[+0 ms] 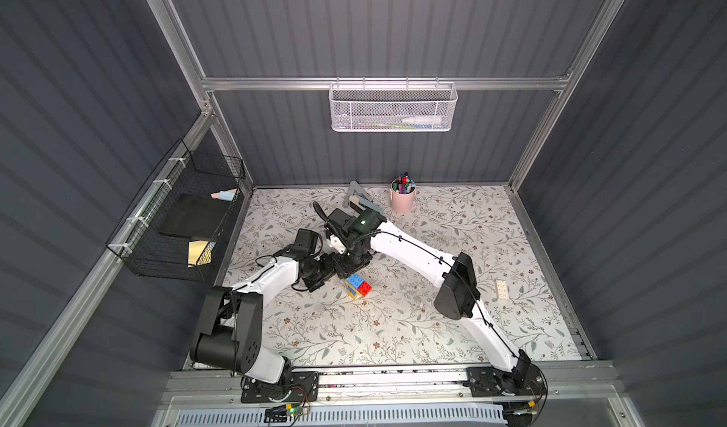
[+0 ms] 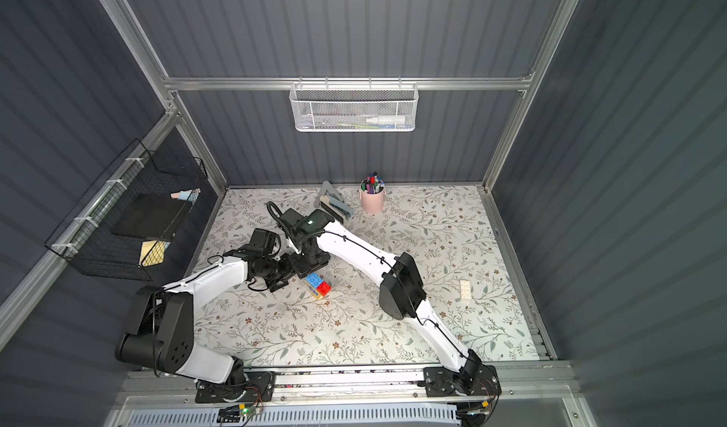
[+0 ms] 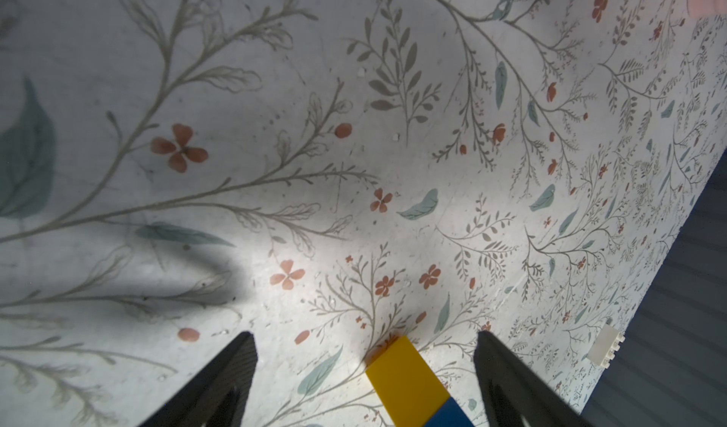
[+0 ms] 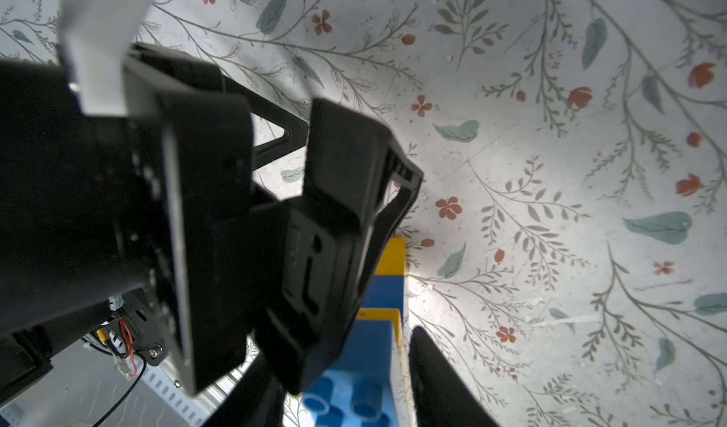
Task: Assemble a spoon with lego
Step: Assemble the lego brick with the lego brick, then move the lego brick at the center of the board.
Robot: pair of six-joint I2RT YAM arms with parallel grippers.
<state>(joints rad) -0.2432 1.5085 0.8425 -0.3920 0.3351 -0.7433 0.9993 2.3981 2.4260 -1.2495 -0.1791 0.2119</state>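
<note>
My left gripper is crowding the spoon's light blue studded end [image 1: 353, 278], so it should move back before my right gripper takes hold of that end [image 2: 315, 280] and moves the spoon clear.
The lego build [image 1: 358, 285] lies on the flowered mat just left of the middle, showing light blue, red and yellow bricks in both top views [image 2: 318, 285]. Its yellow and dark blue row [image 3: 405, 381] runs between the fingers of my left gripper [image 3: 364, 334], which is open and touches neither side. My right gripper [image 4: 342, 350] points down over the light blue studded end [image 4: 346, 401] with its fingers apart and open; the left gripper's body hides one finger. A loose white lego brick [image 1: 501, 289] lies far right.
A pink cup of pens [image 1: 402, 198] and a grey stand [image 1: 362, 200] sit at the back of the mat. A white mesh basket [image 1: 393, 106] hangs on the back wall, a black wire basket [image 1: 177, 224] on the left wall.
</note>
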